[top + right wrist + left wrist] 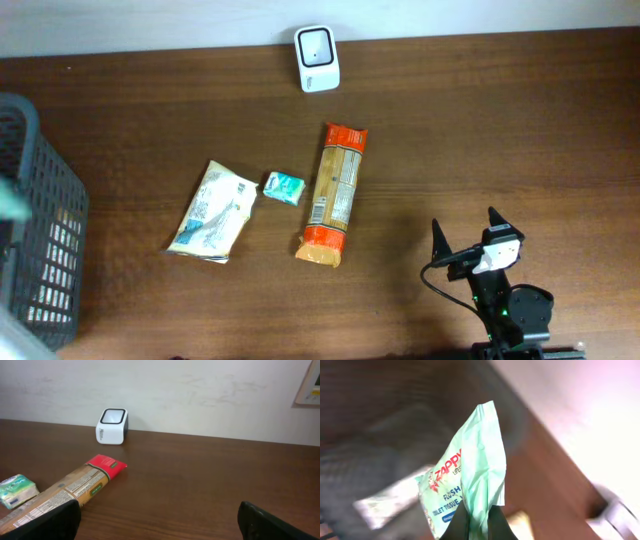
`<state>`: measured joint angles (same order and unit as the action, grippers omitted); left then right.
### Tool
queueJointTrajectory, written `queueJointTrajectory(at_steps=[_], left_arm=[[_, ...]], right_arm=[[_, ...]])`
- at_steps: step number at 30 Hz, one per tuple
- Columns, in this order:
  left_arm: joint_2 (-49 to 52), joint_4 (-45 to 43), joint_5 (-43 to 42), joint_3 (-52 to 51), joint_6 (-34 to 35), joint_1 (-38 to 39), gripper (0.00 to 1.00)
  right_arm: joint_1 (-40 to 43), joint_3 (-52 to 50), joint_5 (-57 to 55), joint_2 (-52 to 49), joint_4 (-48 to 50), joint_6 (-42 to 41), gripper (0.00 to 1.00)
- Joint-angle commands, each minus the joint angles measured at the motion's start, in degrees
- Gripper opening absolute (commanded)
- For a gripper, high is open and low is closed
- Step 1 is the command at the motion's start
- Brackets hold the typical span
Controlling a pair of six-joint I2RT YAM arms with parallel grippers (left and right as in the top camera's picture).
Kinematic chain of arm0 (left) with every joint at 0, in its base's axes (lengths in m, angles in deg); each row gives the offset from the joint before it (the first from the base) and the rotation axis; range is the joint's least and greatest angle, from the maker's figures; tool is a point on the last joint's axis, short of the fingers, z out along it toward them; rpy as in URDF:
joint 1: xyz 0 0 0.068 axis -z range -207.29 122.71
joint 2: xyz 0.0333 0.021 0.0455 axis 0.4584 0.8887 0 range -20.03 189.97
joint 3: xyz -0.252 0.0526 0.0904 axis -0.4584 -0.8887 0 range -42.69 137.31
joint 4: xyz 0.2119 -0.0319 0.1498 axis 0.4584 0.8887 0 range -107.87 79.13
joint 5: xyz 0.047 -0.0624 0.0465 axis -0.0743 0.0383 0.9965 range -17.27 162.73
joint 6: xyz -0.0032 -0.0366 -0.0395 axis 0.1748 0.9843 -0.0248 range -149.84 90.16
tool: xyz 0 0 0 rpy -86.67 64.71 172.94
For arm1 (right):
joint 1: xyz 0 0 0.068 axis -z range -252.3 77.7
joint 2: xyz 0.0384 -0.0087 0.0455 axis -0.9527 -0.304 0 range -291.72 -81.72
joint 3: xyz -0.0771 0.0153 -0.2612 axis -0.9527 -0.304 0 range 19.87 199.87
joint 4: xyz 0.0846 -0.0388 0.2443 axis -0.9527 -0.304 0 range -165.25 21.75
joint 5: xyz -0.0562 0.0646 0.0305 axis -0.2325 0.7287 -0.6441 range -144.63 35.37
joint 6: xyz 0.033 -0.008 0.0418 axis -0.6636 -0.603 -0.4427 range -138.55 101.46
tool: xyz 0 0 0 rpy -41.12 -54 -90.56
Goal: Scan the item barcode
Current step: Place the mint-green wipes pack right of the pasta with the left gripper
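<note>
The table (pixel 404 190) is clear between the pasta pack and the robot's right gripper, so the left gripper goes on carrying the toilet tissue pack there and lets go of it.
My left gripper (pixel 479 525) is shut on the folded edge of a pale green toilet tissue pack (pixel 470 475) with red and blue print, which hangs in the air and fills the left wrist view. Overhead, only a pale green blur (pixel 10 200) shows at the far left edge, above the basket. The white barcode scanner (pixel 317 58) stands at the table's back edge, its window facing up; the right wrist view shows the scanner (pixel 112 426) too. My right gripper (pixel 468 235) stands open at the front right with nothing between its fingers (pixel 50 522).
A long pasta pack (pixel 333 195) lies mid-table, with a small teal packet (pixel 283 187) and a white and yellow pouch (pixel 212 212) to its left. A dark mesh basket (pixel 40 250) stands at the left edge. A wall runs behind the table.
</note>
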<state>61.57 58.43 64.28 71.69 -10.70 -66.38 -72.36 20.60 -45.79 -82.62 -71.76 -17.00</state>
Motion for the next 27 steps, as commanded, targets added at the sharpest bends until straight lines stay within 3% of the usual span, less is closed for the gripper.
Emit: queueJointTrajectory(at_steps=[1, 6, 9, 12, 16, 20, 21, 25, 26, 27], left_arm=[[0.7, -0.8, -3.9, -0.1, -1.0, 20.6, 0.0], [13.5, -11.4, -11.6, -1.0, -1.0, 51.7, 0.0], [30.5, -23.1, -26.5, -1.0, -3.7, 64.2, 0.0], [38.8, -31.2, -40.4, -1.0, -7.3, 68.0, 0.0], [48.8, -31.1, -45.9, -1.0, -7.5, 73.5, 0.0], [54.6, -30.8, -43.9, -1.0, -7.5, 76.8, 0.0], [55.2, -30.6, -40.8, -1.0, -7.5, 76.9, 0.06], [55.3, -29.9, -20.3, -1.0, -7.5, 76.9, 0.87], [55.3, -29.3, -13.0, -1.0, -7.5, 76.8, 0.99], [55.3, -28.9, -7.2, -1.0, -7.5, 76.4, 0.99]], right_arm=[[-0.3, -0.4, -0.3, 0.4, -0.2, 0.0, 0.99], [-0.3, -0.4, -0.3, 0.4, -0.2, 0.0, 0.99], [-0.3, -0.4, -0.3, 0.4, -0.2, 0.0, 0.99], [-0.3, -0.4, -0.3, 0.4, -0.2, 0.0, 0.99], [-0.3, -0.4, -0.3, 0.4, -0.2, 0.0, 0.99], [-0.3, -0.4, -0.3, 0.4, -0.2, 0.0, 0.98], [-0.3, -0.4, -0.3, 0.4, -0.2, 0.0, 0.99], [-0.3, -0.4, -0.3, 0.4, -0.2, 0.0, 0.99], [-0.3, -0.4, -0.3, 0.4, -0.2, 0.0, 0.99], [-0.3, -0.4, -0.3, 0.4, -0.2, 0.0, 0.99]])
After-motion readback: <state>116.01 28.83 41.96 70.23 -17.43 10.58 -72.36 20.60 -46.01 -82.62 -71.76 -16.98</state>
